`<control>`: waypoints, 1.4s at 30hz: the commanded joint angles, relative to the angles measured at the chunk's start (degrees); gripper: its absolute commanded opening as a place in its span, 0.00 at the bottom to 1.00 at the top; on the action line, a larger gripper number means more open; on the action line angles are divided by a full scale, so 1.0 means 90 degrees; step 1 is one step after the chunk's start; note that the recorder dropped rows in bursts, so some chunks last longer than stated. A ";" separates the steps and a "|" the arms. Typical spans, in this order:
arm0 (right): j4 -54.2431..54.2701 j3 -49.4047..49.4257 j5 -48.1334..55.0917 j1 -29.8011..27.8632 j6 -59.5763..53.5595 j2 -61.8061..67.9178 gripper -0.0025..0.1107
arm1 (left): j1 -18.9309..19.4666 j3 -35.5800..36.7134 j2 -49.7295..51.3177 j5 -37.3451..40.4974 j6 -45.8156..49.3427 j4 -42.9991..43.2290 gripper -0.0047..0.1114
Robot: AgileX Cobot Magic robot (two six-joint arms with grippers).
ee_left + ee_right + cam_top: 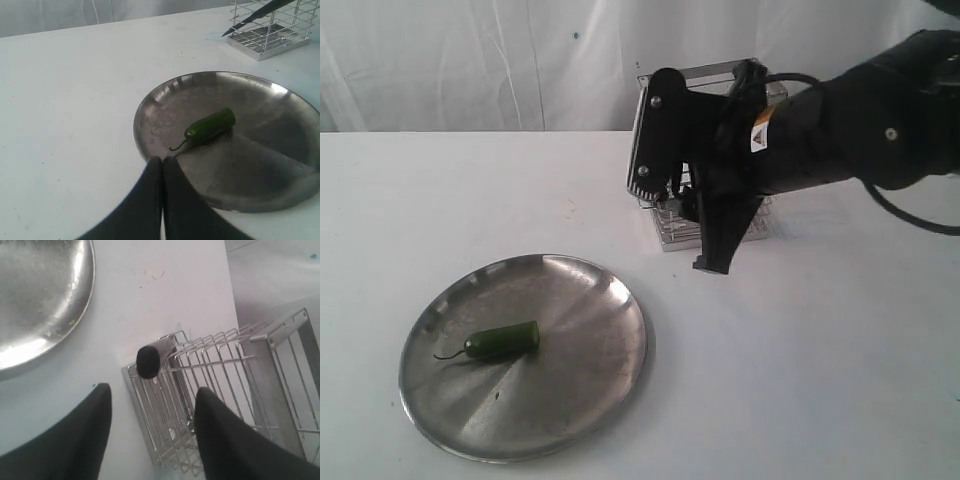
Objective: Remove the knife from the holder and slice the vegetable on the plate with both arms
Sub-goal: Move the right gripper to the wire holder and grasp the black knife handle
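I expect the knife to slide out and leave the holder standing when I pull it, because the black handle end (pixel 149 362) sticks out of the holder's corner (pixel 169 343).
The dark green vegetable (pixel 502 341) lies on the left half of the round steel plate (pixel 590 300), its thin stem pointing left. It also shows in the left wrist view as the vegetable (pixel 210 127) on the plate (pixel 280 115). My left gripper (pixel 162 161) is shut and empty, hovering at the plate's near rim; it is out of the exterior view. The wire holder (pixel 665 232) stands behind my right gripper (pixel 705 262). The right gripper (pixel 152 407) is open above the holder (pixel 210 375). The knife's black handle end (pixel 148 361) sticks out of the holder's corner, just ahead of the fingers.
A white table (pixel 840 380) carries everything, with a white curtain behind. The right arm (pixel 860 125) reaches in from the right and hides most of the holder in the exterior view. A dark pointed shape (pixel 255 14) crosses the holder (pixel 272 35) in the left wrist view.
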 commanded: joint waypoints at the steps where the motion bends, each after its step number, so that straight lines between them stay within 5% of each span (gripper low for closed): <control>1: -0.0081 -0.0370 -0.0214 0.0035 -0.0010 0.0516 0.45 | 0.0013 0.0026 -0.0026 0.0002 -0.0048 -0.0032 0.04; 9: -0.0785 -0.0563 -0.0258 0.0279 -0.0151 0.1168 0.45 | 0.0013 0.0026 -0.0026 0.0002 -0.0048 -0.0032 0.04; 24: -0.2485 -0.1108 -0.0131 0.0268 0.1537 0.1752 0.41 | 0.0013 0.0026 -0.0026 0.0002 -0.0048 -0.0032 0.04; 36: -0.2699 -0.1133 -0.0004 0.0268 0.1700 0.1851 0.41 | 0.0013 0.0026 -0.0026 0.0002 -0.0048 -0.0032 0.04; 42: -0.3026 -0.1133 -0.0004 0.0268 0.2046 0.1945 0.31 | 0.0013 0.0026 -0.0026 0.0002 -0.0048 -0.0032 0.04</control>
